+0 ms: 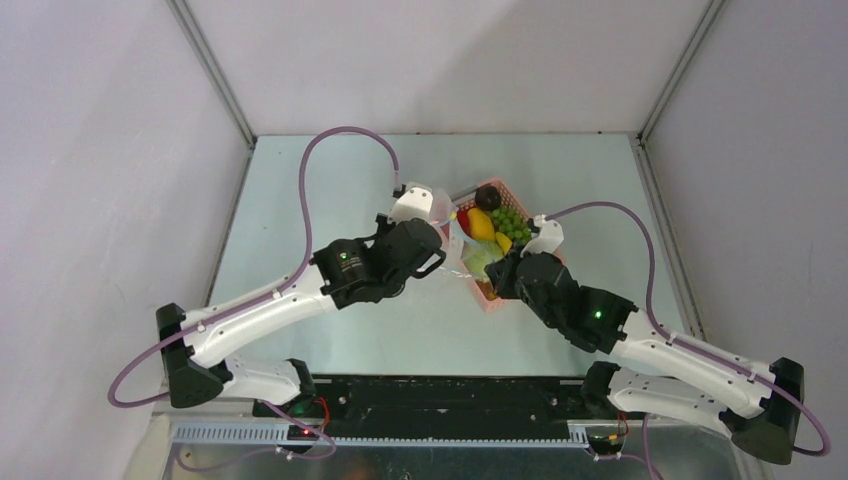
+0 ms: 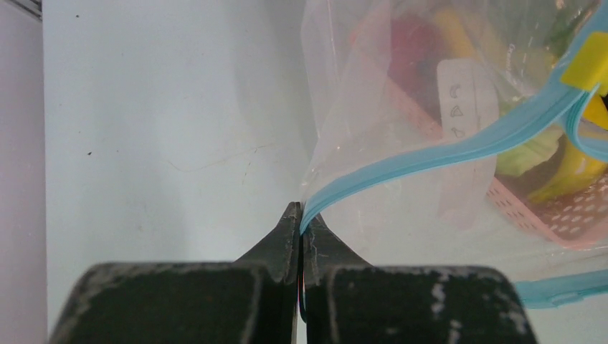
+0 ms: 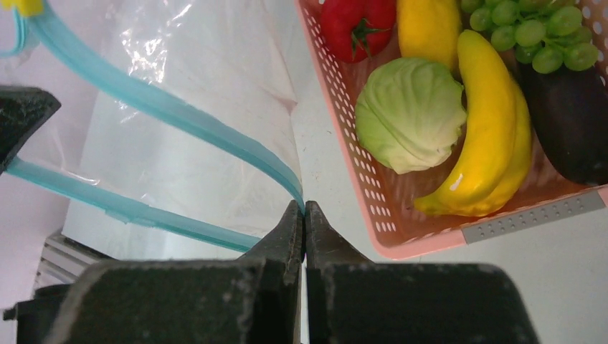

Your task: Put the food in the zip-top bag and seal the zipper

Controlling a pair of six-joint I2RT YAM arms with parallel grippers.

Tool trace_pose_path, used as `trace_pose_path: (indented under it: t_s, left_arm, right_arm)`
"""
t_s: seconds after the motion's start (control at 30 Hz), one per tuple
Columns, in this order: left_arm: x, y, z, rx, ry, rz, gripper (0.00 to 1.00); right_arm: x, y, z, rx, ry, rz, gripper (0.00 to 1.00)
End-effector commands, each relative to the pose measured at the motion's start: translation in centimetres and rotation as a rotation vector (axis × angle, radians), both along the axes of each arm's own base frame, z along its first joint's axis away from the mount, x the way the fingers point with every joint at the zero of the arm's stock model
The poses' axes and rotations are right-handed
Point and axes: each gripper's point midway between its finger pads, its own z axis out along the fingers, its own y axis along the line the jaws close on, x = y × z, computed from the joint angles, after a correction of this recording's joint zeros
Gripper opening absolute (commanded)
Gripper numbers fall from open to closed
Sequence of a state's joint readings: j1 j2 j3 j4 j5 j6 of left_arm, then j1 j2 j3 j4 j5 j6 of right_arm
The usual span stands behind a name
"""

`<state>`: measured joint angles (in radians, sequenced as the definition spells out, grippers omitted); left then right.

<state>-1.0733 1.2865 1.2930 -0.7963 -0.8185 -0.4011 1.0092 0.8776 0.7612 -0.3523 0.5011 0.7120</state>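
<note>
The bag's zipper is in both grippers over the basket (image 1: 463, 238), so next I move the bag out of the way and then free my right gripper for the cabbage (image 1: 483, 257).
The zip-top bag (image 2: 373, 107) hangs clear and floppy between my two grippers, its mouth spread. My left gripper (image 2: 302, 218) is shut on the middle of one side of the light blue zipper (image 2: 430, 154). My right gripper (image 3: 304, 208) is shut on the zipper (image 3: 179, 118) at the middle of the mouth's opposite side, beside the basket. The food lies in the pink basket (image 3: 373, 193): a red tomato (image 3: 356, 25), a cabbage (image 3: 410, 113), a banana (image 3: 487, 136), green grapes (image 3: 534, 29), a yellow piece (image 3: 429, 25) and a dark piece (image 3: 566, 122).
A yellow slider tab (image 2: 589, 61) sits on the zipper, and the bag has a white label (image 2: 466, 100). The basket (image 1: 488, 298) stands right of the table's middle, between both arms. Grey walls close in the table on three sides.
</note>
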Motion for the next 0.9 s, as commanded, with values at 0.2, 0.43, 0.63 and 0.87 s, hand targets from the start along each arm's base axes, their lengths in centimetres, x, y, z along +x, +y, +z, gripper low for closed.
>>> trace_pose_path:
  t_s: [0.2,0.43,0.63,0.87]
  left_arm:
    - [0.7,5.5,3.2,0.043,-0.105,0.207,0.0]
    - [0.0,2.3,2.8,-0.11,-0.057,0.019,0.0]
    - [-2.4,-1.7,2.9,-0.247,-0.035,-0.27,0.0]
    - [-3.6,-3.1,2.6,-0.264,-0.034,-0.373,0.0]
  right_arm:
    - [1.2,-5.3,-2.8,-0.104,0.1,-0.235,0.0]
    - [0.9,0.6,-1.0,-0.023,0.02,0.074,0.0]
    - [0.7,5.5,2.4,0.083,-0.106,0.291,0.32]
    - [2.3,7.5,6.0,0.089,-0.191,0.317,0.6]
